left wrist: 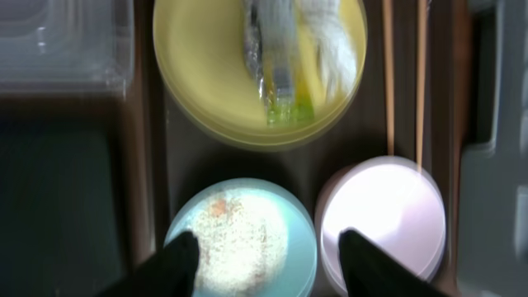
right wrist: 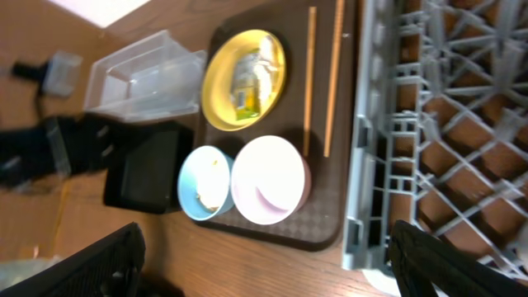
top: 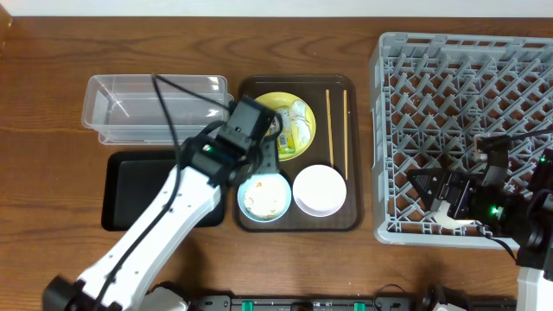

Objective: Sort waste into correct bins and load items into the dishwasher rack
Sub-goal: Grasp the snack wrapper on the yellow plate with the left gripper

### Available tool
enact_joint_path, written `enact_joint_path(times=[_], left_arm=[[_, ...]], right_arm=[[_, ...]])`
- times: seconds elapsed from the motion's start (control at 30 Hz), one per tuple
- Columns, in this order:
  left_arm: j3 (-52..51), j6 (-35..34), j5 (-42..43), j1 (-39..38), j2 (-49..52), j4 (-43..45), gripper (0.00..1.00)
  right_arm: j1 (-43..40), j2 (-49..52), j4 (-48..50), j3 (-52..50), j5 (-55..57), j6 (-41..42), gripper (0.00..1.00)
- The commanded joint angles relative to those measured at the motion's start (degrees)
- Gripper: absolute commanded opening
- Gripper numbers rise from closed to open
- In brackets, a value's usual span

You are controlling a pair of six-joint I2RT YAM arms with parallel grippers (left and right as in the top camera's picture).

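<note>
My left gripper is to put the green-yellow wrapper (top: pixel 286 141) into the clear tub (top: pixel 160 108) before loading the pale-yellow plate, because the wrapper is lying on that plate.
The pale-yellow plate (top: pixel 275 108) on the brown serving tray (top: pixel 251 220) holds the green-yellow wrapper (top: pixel 282 136) and the white paper scrap (left wrist: pixel 334 45). The light-blue bowl (top: pixel 263 198) holds rice-like scraps (left wrist: pixel 239 239). The white bowl (top: pixel 319 190) stands right of it. Two chopsticks (top: pixel 328 130) lie beside the plate. My left gripper (left wrist: pixel 268 264) is open and empty, its fingers straddling the blue bowl from above. My right gripper (right wrist: pixel 280 264) is open and empty above the front left edge of the grey rack (top: pixel 467 104).
The clear tub (top: pixel 155 108) stands at the back left, with the black tray (top: pixel 130 186) in front of it. Both lie left of the serving tray. The rack takes up the right side. My left arm (top: pixel 173 216) crosses over the black tray.
</note>
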Motion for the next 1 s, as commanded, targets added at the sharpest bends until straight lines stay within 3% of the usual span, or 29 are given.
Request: enact_joint_path(times=[0.0, 0.1, 0.53, 0.7, 0.83, 0.93, 0.97], left_arm=[[0.7, 4.8, -4.9, -0.2, 3.2, 4.2, 0.64], [0.8, 7.0, -4.9, 0.1, 7.8, 9.4, 0.7], [0.8, 9.6, -6.0, 5.0, 29.0, 27.2, 0.72], [0.8, 9.6, -0.2, 5.5, 31.3, 30.1, 0.65], [0.8, 9.6, 4.2, 5.5, 31.3, 31.2, 0.51], [0.8, 9.5, 7.0, 5.5, 31.2, 31.4, 0.52], [0.8, 9.3, 7.1, 5.5, 31.0, 31.4, 0.58]], right_arm=[[-0.4, -0.2, -0.1, 0.6, -3.9, -2.6, 0.93], [-0.4, -0.2, -0.1, 0.6, -3.8, -2.6, 0.94], [-0.4, -0.2, -0.9, 0.5, -3.5, -2.8, 0.95], [-0.4, -0.2, -1.3, 0.4, -3.3, -2.8, 0.94], [-0.4, -0.2, -1.4, 0.4, -3.3, -2.8, 0.94], [-0.4, -0.2, -1.4, 0.4, -3.3, -2.8, 0.94], [-0.4, -0.2, -1.4, 0.4, -3.3, -2.8, 0.93]])
